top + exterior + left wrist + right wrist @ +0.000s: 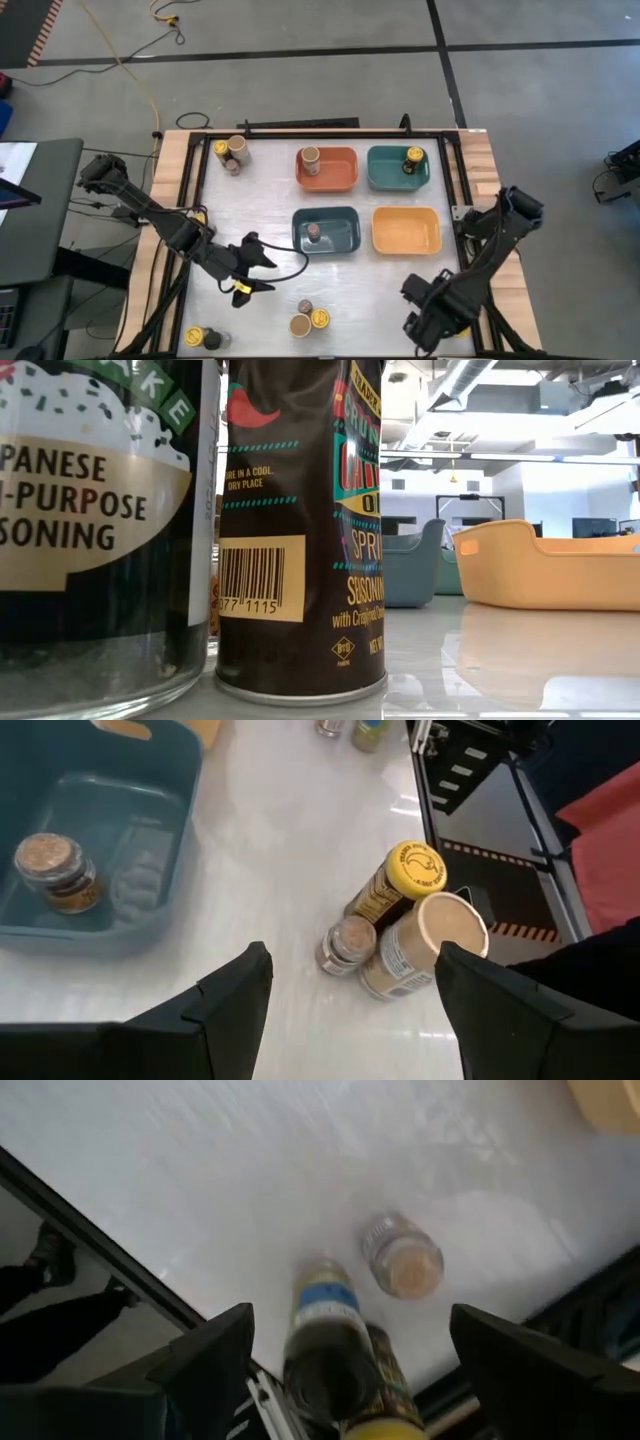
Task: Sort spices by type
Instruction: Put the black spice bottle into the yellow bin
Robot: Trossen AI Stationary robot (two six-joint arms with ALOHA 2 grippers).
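Note:
My right gripper should keep going down, as the dark-topped jar (327, 1330) stands in line with the gap between my open fingers, until they close around its dark top (331, 1378).
My left gripper (255, 265) hangs open over the table's near left part, slanting down toward three spice jars standing close together: a yellow-lidded one (405, 880), a small brown-topped one (347, 944) and a tan-lidded one (425, 945). Nothing is between its fingers. My right gripper (418, 322) points down, open, above the near right corner. Under it stand a dark-topped jar (325, 1355), a brown-topped jar (403, 1257) and a yellow-lidded jar (385, 1415). In the high view the right arm hides those three.
Orange bin (345, 182) holds a tan-lidded jar, teal bin (385, 180) a yellow-lidded one, blue bin (340, 245) a brown-topped one; the yellow bin (405, 230) shows nothing inside. More jars stand far left (232, 153) and near left (203, 338). Two jars (300, 530) fill the low view.

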